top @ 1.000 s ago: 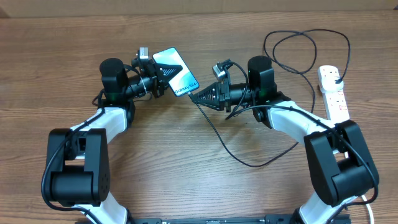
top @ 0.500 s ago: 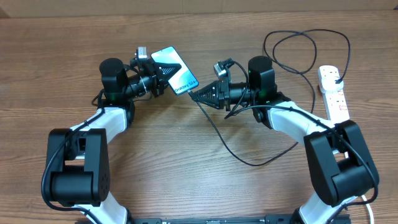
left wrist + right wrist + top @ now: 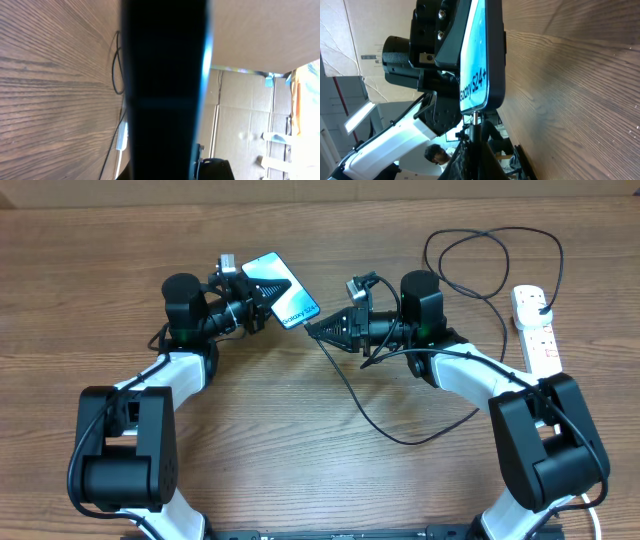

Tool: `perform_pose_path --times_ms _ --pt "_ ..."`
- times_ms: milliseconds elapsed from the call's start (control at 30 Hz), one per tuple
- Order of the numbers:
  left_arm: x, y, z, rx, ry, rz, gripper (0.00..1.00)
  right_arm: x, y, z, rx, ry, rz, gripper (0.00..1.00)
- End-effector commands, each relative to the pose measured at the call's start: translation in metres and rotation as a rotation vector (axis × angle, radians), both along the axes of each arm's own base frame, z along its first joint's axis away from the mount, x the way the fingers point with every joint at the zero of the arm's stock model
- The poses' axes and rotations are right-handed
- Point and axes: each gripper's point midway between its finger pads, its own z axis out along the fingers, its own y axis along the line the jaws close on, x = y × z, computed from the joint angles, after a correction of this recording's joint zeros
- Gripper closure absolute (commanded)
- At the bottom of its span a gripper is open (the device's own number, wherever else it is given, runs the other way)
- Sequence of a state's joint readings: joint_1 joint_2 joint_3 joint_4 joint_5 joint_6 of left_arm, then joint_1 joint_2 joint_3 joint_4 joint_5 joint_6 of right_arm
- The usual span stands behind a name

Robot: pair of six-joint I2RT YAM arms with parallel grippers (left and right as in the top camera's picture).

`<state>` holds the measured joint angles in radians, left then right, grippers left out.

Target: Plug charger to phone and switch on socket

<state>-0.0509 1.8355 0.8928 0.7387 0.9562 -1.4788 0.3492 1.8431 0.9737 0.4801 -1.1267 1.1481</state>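
The connector's metal tip (image 3: 475, 118) is at an angle outside the phone's bottom edge (image 3: 294, 304), so the robot's left gripper should pull the phone back and line it up again before pushing.
My left gripper (image 3: 262, 298) is shut on the phone (image 3: 281, 289) and holds it tilted above the table, light blue screen up; in the left wrist view the phone's dark edge covers the middle of the frame. My right gripper (image 3: 316, 330) is shut on the charger's connector end, its tip touching the phone's bottom edge (image 3: 476, 116). The phone's screen with dark text shows in the right wrist view (image 3: 475, 60). The black charger cable (image 3: 370, 415) loops over the table to a white plug (image 3: 541, 303) in the white socket strip (image 3: 535, 330) at the far right.
The cable makes a large loop (image 3: 490, 260) at the back right, behind my right arm. The strip's thick white cord (image 3: 560, 370) runs toward the front right. Cardboard boxes and a person show beyond the table in the right wrist view.
Both grippers have drifted a little toward the back. The connector tip has stayed at the phone's bottom edge.
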Motion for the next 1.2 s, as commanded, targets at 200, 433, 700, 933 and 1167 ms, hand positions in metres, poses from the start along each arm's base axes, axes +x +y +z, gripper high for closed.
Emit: perform_pose_path --times_ms 200,433,700,933,1167 --pt "-0.018 -0.029 0.021 -0.065 0.001 -0.125 0.96 0.017 -0.001 -0.004 -0.030 -0.045 -0.092 0.96" --pt "-0.018 -0.024 0.021 -0.057 -0.018 -0.127 0.96 0.007 0.001 -0.001 -0.012 -0.054 -0.032 0.96" --pt "-0.002 0.007 0.021 -0.042 -0.038 -0.035 0.96 -0.003 -0.005 0.005 0.020 -0.060 0.041 0.96" --pt "0.005 0.015 0.020 -0.036 -0.040 0.012 0.96 -0.004 -0.003 0.010 0.033 -0.081 0.050 0.96" --pt "0.007 0.004 0.019 -0.031 -0.039 0.026 0.96 -0.002 -0.002 0.015 0.044 -0.098 0.042 0.96"
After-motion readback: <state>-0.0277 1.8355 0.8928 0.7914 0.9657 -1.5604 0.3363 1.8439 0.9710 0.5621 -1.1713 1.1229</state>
